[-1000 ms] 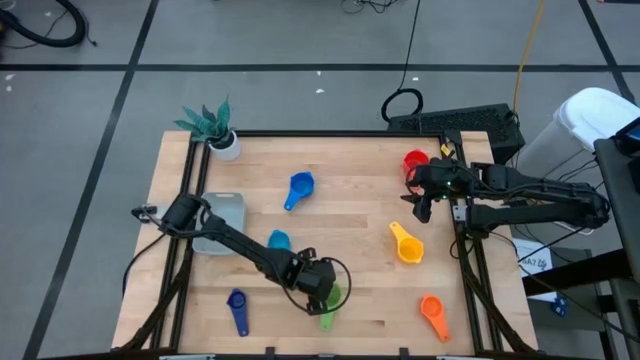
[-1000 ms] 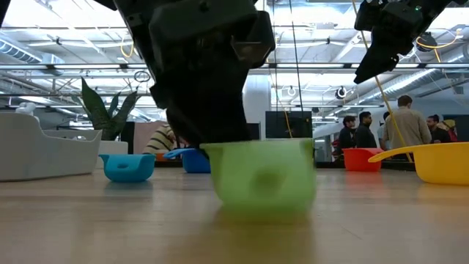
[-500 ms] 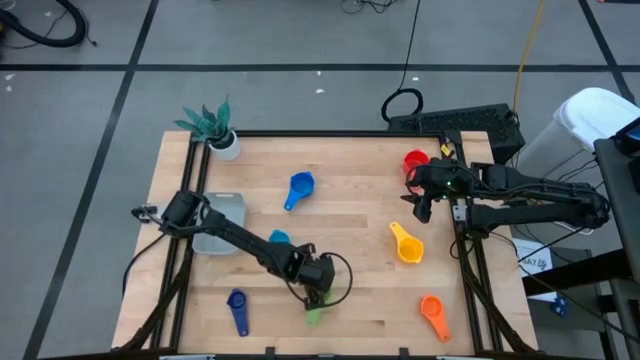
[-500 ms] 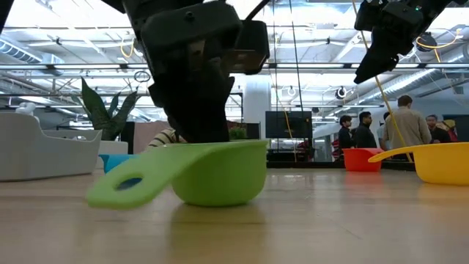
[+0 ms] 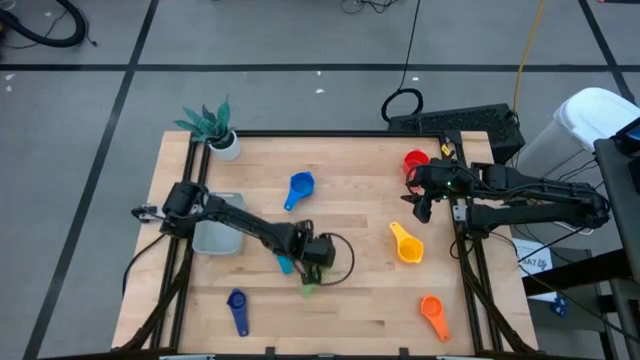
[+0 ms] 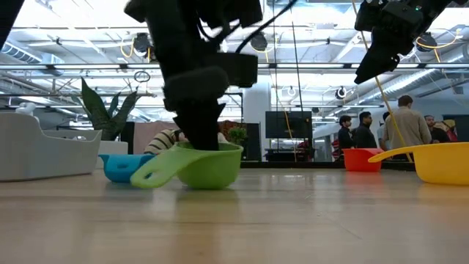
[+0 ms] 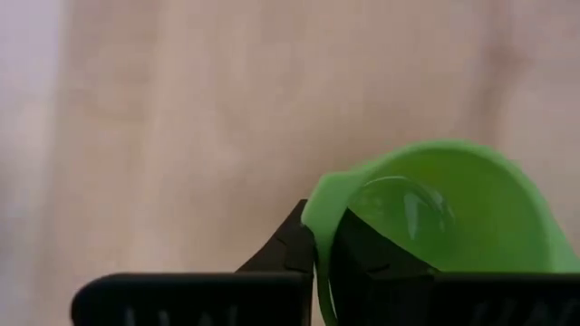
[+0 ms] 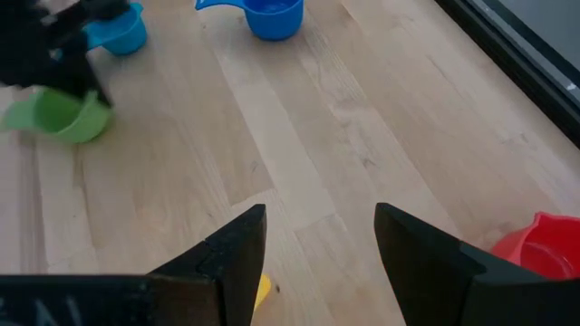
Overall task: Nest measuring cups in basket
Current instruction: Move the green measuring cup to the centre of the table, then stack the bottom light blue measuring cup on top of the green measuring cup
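Observation:
Open wood point(image 8: 163, 71) lies beside the light blue cup, and my left gripper has the green cup's opening up point(image 6: 211, 173), so it should go there next and let go once the green cup's base sits flat.
My left gripper point(image 5: 309, 276) is shut on the green measuring cup point(image 6: 207, 166), left of the table's middle and toward its near side. The cup's handle point(image 6: 150, 174) sticks out sideways. Close behind it sits the light blue cup point(image 6: 121, 167), partly under the arm in the high view. The pale basket point(image 5: 215, 238) lies at the left, under my left arm. Other cups rest on the wood: blue point(image 5: 299, 187), dark blue point(image 5: 237, 311), yellow point(image 5: 405, 243), orange point(image 5: 432, 315), red point(image 5: 415, 160). My right gripper point(image 5: 421, 207) hangs open over the right side, holding nothing. My left gripper pinches the green cup's bowl wall at the rim point(image 7: 323, 225), one finger point(image 7: 373, 258) inside the bowl and one finger point(image 7: 288, 252) outside. The fingers come steeply from above. The cup stays mouth up, slightly tilted, low at the tabletop; whether it touches the wood I cannot tell.
A small white plant pot point(image 5: 224, 144) stands at the far left corner. Black rails run along the table's left and right edges. Bare wood lies between the green cup and the yellow one. People stand in the room beyond the table.
My left gripper has shut on the green cup's rim. It has then moved toward the far edge and a little left, nearer the light blue cup and the basket. The green cup has gone with it and turned, so its handle now points sideways.

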